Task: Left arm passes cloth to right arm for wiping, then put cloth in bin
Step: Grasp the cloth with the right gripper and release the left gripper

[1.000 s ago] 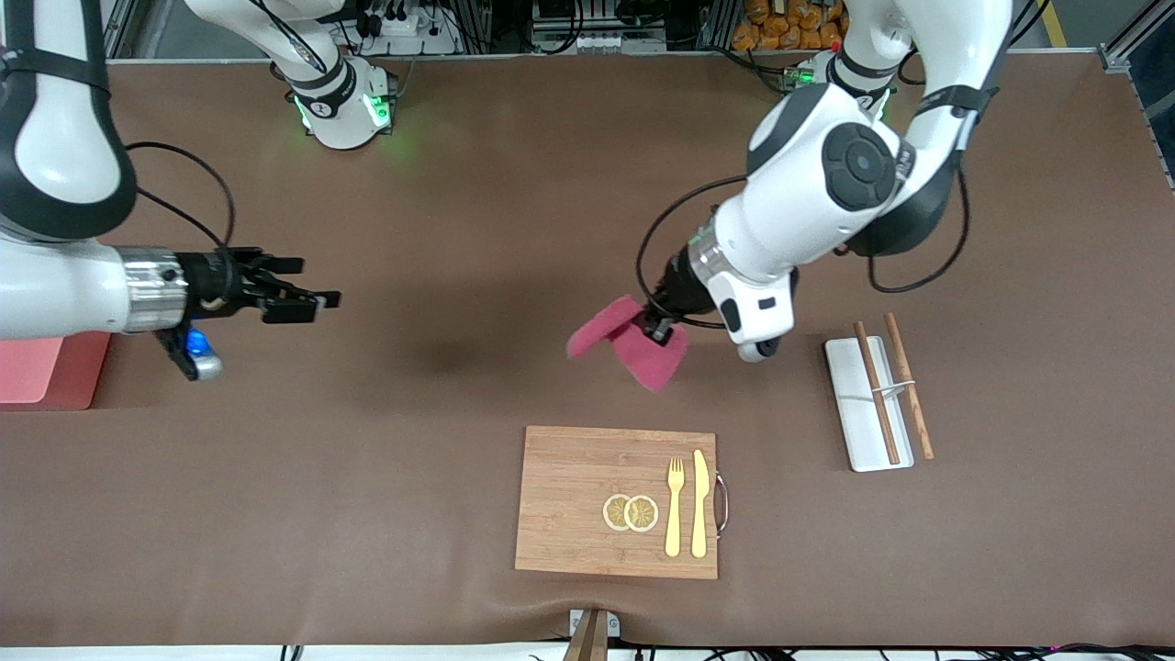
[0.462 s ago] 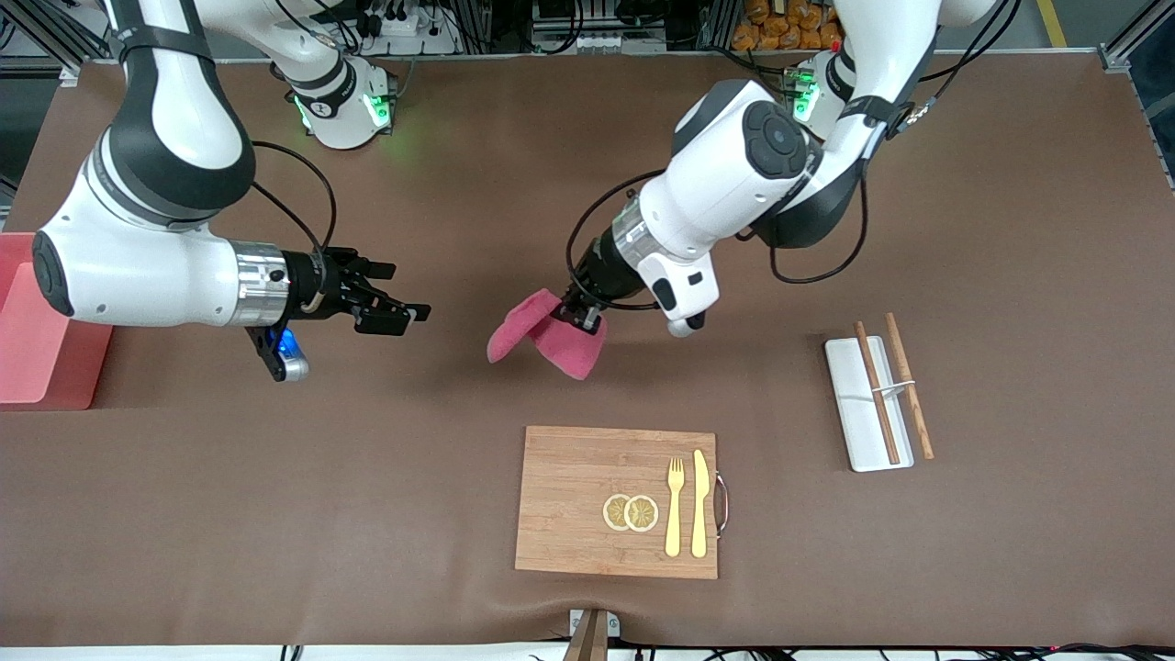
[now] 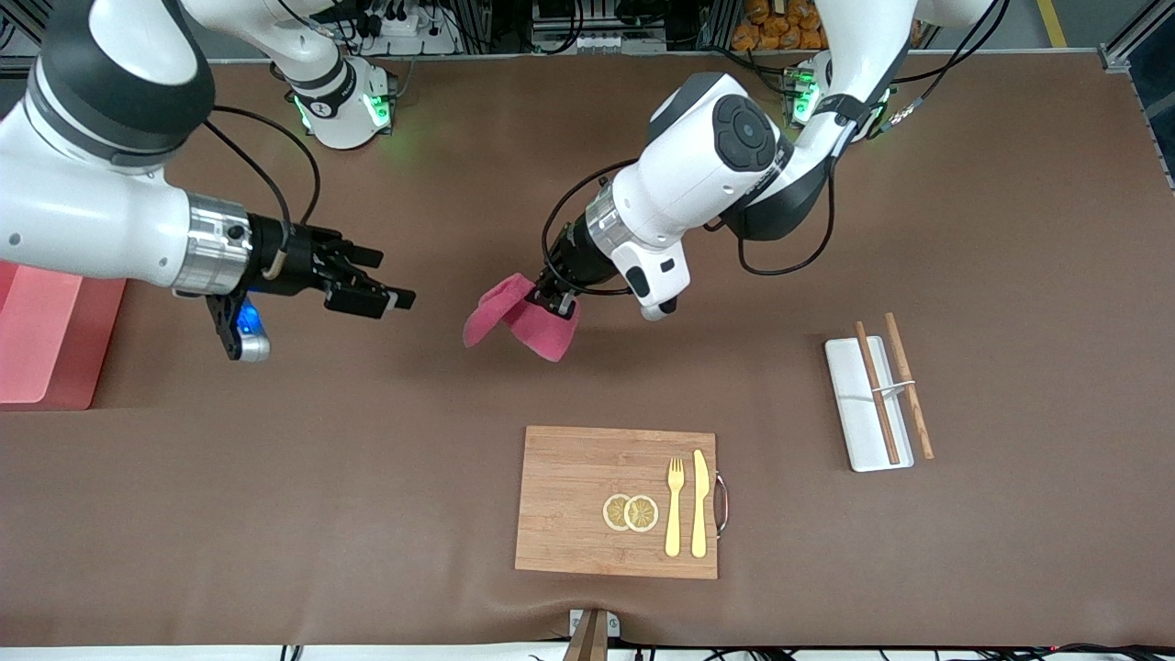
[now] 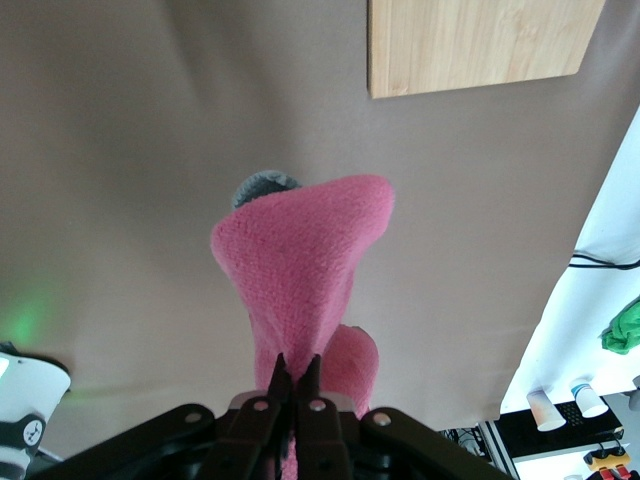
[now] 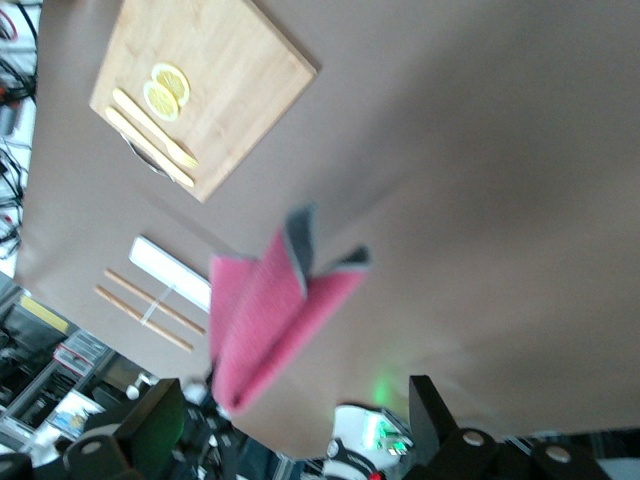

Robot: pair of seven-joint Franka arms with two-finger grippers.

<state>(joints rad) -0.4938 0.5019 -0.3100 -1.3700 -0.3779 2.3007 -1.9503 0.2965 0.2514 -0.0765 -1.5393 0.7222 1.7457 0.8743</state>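
Note:
The magenta-pink cloth (image 3: 542, 329) will stay bunched up and curled when I carry it to the bin, because folded flaps (image 3: 496, 308) spread out from its pinched middle.
My left gripper (image 3: 557, 306) is shut on the magenta-pink cloth (image 3: 514, 319) and holds it up over the middle of the table. In the left wrist view the cloth (image 4: 300, 270) hangs folded from the closed fingertips (image 4: 278, 380). My right gripper (image 3: 390, 296) is open and empty, held level in the air and pointing at the cloth, a short gap from it. The right wrist view shows the cloth (image 5: 270, 310) ahead between the spread fingers (image 5: 150, 420). The pink bin (image 3: 41, 340) stands at the right arm's end of the table.
A wooden board (image 3: 587, 500) with two lemon slices (image 3: 630, 512), a fork (image 3: 675, 505) and a knife (image 3: 699, 503) lies nearer to the front camera than the cloth. A white tray (image 3: 854, 418) with chopsticks (image 3: 877, 390) lies toward the left arm's end.
My left gripper has carried the cloth toward the right arm's end. My right gripper swung in toward the cloth from beside the bin, staying open.

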